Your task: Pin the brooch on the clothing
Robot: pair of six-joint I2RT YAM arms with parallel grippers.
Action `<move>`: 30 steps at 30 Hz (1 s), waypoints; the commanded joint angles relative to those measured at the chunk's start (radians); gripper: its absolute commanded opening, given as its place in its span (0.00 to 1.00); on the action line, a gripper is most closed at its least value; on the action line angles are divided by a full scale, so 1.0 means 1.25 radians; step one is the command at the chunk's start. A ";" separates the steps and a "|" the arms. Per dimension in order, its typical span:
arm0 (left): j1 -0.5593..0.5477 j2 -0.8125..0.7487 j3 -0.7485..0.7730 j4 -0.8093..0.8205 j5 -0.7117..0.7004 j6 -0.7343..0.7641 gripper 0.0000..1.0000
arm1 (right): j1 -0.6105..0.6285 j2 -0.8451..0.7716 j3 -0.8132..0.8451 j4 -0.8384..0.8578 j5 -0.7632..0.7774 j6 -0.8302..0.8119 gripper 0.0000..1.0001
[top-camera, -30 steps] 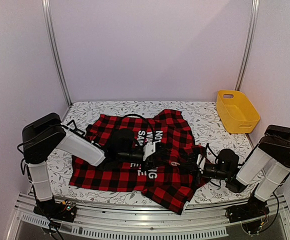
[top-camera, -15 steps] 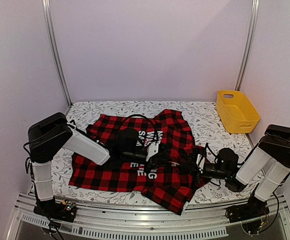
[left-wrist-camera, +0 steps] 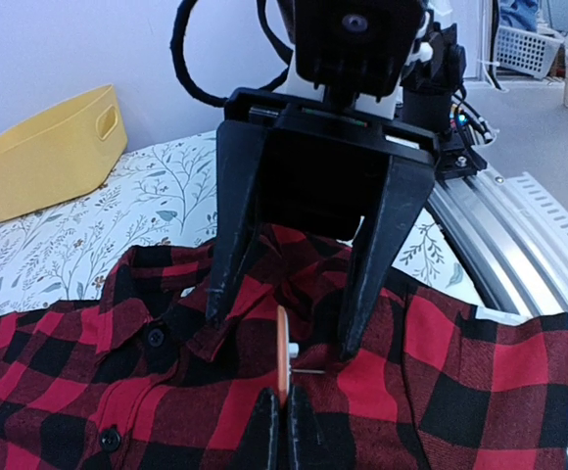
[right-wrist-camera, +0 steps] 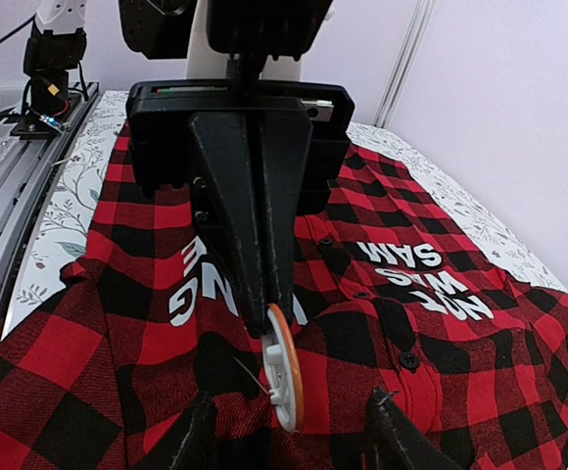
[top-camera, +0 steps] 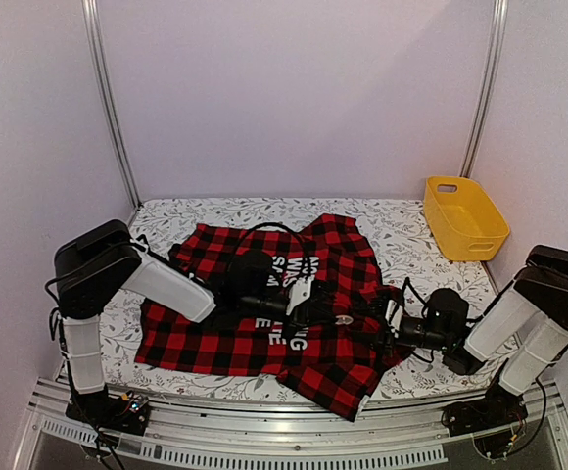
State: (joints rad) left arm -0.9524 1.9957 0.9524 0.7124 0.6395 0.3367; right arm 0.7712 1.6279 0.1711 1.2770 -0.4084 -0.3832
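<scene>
The robot's right gripper should close across the brooch's free edge point(right-wrist-camera: 290, 423) and press the pin point(right-wrist-camera: 251, 375) toward the brooch's back, because the pin sticks out from there.
The clothing point(top-camera: 225, 338) is a red-and-black checked shirt with white letters, spread on the table. In the left wrist view my left gripper point(left-wrist-camera: 284, 397) is shut on the lower edge of the brooch point(left-wrist-camera: 282, 354), a thin orange disc held on edge just above the shirt point(left-wrist-camera: 460, 372). Its pin point(left-wrist-camera: 309, 371) sticks out sideways. The right gripper point(right-wrist-camera: 292, 401) faces it, open, one finger on each side of the brooch point(right-wrist-camera: 286, 377) and clear of it. From above, both grippers meet at the brooch point(top-camera: 343, 319) over the shirt's front right part.
A yellow bin point(top-camera: 465, 217) stands at the back right of the floral-patterned table point(top-camera: 402, 230). A metal rail point(top-camera: 264, 446) runs along the near edge by the arm bases. The shirt's lower corner hangs over the front edge.
The left gripper closed on the brooch. The right gripper, shut before, has opened and let go of it. The left arm shifted a little to the right.
</scene>
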 commanded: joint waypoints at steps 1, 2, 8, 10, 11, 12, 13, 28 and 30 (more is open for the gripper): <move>0.009 -0.030 -0.015 0.012 0.013 -0.043 0.00 | -0.001 -0.014 0.019 -0.059 -0.008 -0.028 0.51; 0.010 -0.029 -0.014 0.012 0.018 -0.050 0.00 | -0.001 -0.009 0.023 -0.054 -0.014 -0.026 0.52; 0.012 -0.020 -0.010 0.034 0.025 -0.074 0.00 | -0.001 0.034 0.049 -0.024 -0.027 -0.022 0.48; 0.015 -0.021 -0.012 0.036 0.027 -0.077 0.00 | -0.001 0.047 0.061 -0.017 -0.036 -0.015 0.41; 0.017 -0.024 -0.016 0.040 0.030 -0.079 0.00 | -0.001 0.057 0.065 -0.019 -0.035 -0.012 0.36; 0.018 -0.026 -0.019 0.045 0.032 -0.081 0.00 | -0.001 0.062 0.069 -0.019 -0.033 -0.010 0.31; 0.020 -0.027 -0.020 0.049 0.034 -0.084 0.00 | -0.001 0.066 0.068 -0.017 -0.030 -0.011 0.29; 0.020 -0.021 -0.022 0.069 0.028 -0.102 0.00 | -0.002 0.068 0.089 -0.008 -0.003 0.048 0.17; 0.020 -0.021 -0.022 0.070 0.029 -0.102 0.00 | -0.003 0.071 0.091 -0.009 0.001 0.050 0.16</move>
State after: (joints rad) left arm -0.9363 1.9945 0.9348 0.7654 0.6582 0.2192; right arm 0.7712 1.7031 0.2626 1.2415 -0.4297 -0.3515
